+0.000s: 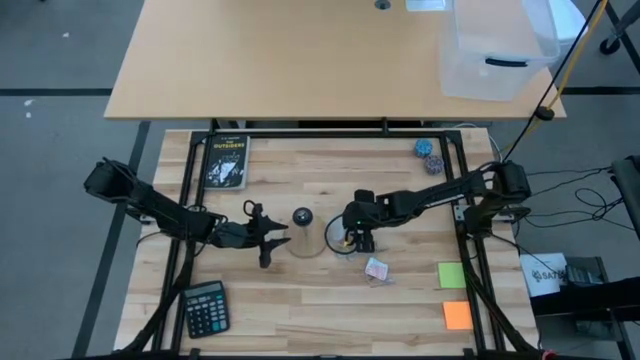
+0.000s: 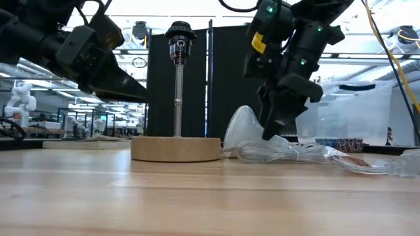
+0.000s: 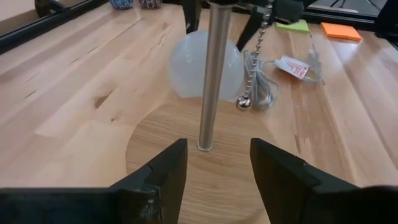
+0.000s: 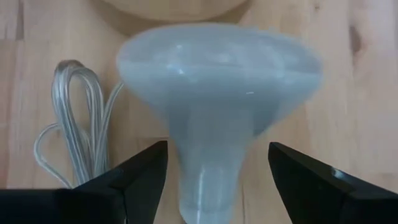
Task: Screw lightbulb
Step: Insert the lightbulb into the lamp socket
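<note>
The lightbulb's dome [image 4: 219, 68] is ahead of my slanting right gripper. The lightbulb will therefore turn dome-up when I raise the gripper and make it level.
The lightbulb [image 4: 217, 93], frosted white, lies on its side on the table beside the lamp's round wooden base [image 2: 176, 149], with its dome toward the base. The lamp's metal rod [image 3: 211, 74] rises from that base to a black socket [image 2: 178, 33]. My right gripper [image 4: 217, 186] comes down slanting over the bulb, open, one finger on either side of the bulb's narrow neck without touching it. My left gripper [image 3: 217, 168] is open, raised above the table at the base's left side, and points at the rod. In the left wrist view the bulb [image 3: 186, 68] shows behind the rod.
A clear cord [image 2: 295, 154] lies coiled beside the bulb, and a pull chain [image 3: 255, 62] hangs by the rod. On the table there are also a calculator [image 1: 205, 308], a book [image 1: 226, 162], a small tag [image 1: 377, 268] and green [image 1: 452, 275] and orange [image 1: 457, 315] sticky notes.
</note>
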Tool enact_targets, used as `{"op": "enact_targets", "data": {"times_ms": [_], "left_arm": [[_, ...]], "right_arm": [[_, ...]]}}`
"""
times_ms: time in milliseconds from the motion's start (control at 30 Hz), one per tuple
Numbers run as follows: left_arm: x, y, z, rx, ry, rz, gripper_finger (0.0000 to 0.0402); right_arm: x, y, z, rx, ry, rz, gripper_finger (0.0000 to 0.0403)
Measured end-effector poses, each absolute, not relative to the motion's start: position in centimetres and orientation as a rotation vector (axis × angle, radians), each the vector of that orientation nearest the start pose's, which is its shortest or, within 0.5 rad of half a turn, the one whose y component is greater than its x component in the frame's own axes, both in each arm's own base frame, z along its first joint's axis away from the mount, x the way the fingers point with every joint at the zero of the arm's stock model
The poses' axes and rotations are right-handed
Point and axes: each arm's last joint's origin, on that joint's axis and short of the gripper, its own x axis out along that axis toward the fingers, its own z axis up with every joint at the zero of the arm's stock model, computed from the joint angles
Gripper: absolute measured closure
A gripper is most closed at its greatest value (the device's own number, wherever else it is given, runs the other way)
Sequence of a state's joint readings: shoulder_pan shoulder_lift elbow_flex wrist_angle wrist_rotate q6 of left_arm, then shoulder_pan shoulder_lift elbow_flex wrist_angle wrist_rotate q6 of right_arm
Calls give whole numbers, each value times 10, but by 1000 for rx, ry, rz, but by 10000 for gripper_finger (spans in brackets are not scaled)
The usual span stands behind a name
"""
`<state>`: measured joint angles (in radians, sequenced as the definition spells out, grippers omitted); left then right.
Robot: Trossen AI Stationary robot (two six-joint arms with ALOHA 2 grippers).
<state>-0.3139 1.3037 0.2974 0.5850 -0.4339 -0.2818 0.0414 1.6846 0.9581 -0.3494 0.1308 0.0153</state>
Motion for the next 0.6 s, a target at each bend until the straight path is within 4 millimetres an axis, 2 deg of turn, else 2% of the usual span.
{"op": "enact_targets", "data": {"times_ms": [267,433,600], "left_arm": [[212,-52,145,-124,371,186,220],[212,-52,145,-122,370,186,220],[212,-52,145,-122,369,185,220]], "right_arm": [[327,9,150,-68,1057,-89,133],[331,6,140,-68,1067,-96,163],[333,3,141,-69,1050,-107,210]]}}
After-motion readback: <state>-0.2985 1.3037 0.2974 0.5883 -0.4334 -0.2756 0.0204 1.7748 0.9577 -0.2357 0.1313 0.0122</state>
